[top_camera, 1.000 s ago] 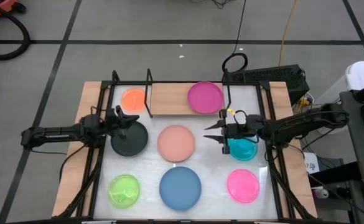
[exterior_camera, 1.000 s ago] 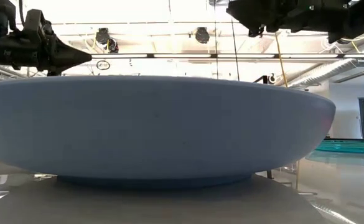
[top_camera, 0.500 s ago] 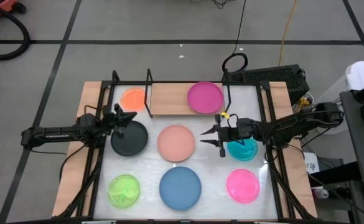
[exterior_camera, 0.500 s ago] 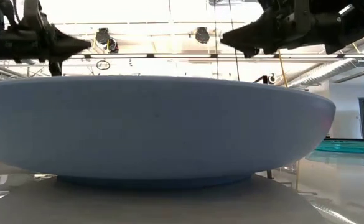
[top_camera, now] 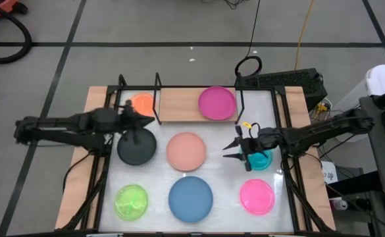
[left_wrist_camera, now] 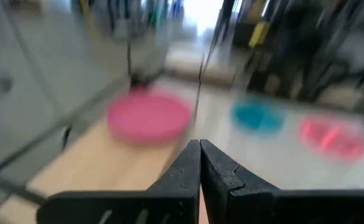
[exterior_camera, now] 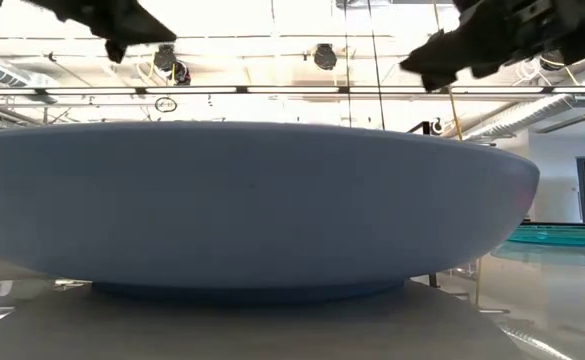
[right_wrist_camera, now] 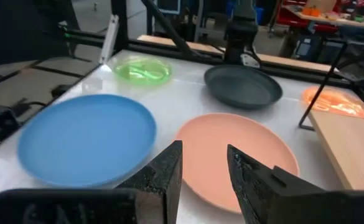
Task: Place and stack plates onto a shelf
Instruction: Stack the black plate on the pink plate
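Observation:
I expect the black plate [top_camera: 137, 147] to sit level and cover the magenta plate's top side when I stack it, since it nearly matches the magenta plate's round outline [top_camera: 217, 103].
In the high view the shelf [top_camera: 182, 105] stands at the table's far side, with the magenta plate [top_camera: 217, 103] on its right end. The orange plate [top_camera: 138, 103] lies just past the shelf's left upright. The black [top_camera: 137, 147], salmon [top_camera: 186, 151], teal [top_camera: 260, 160], lime green [top_camera: 131, 201], blue [top_camera: 191, 198] and hot pink [top_camera: 256, 196] plates lie flat on the white tabletop. My left gripper [top_camera: 146, 120] is shut and empty, raised between the black and orange plates. My right gripper [top_camera: 235, 150] is open and empty, between the salmon and teal plates.
Thin black uprights [top_camera: 158, 99] rise at both ends of the shelf, and black frame rails [top_camera: 103, 164] run along the table's left and right sides. In the low view the blue plate [exterior_camera: 252, 205] fills most of the picture. The shelf board's left half is bare wood.
My left gripper has risen from above the black plate and moved toward the far edge and a little right, toward the shelf's left end. My right gripper, still open, has drifted toward the near edge and slightly right, closer to the teal plate. No plate has moved.

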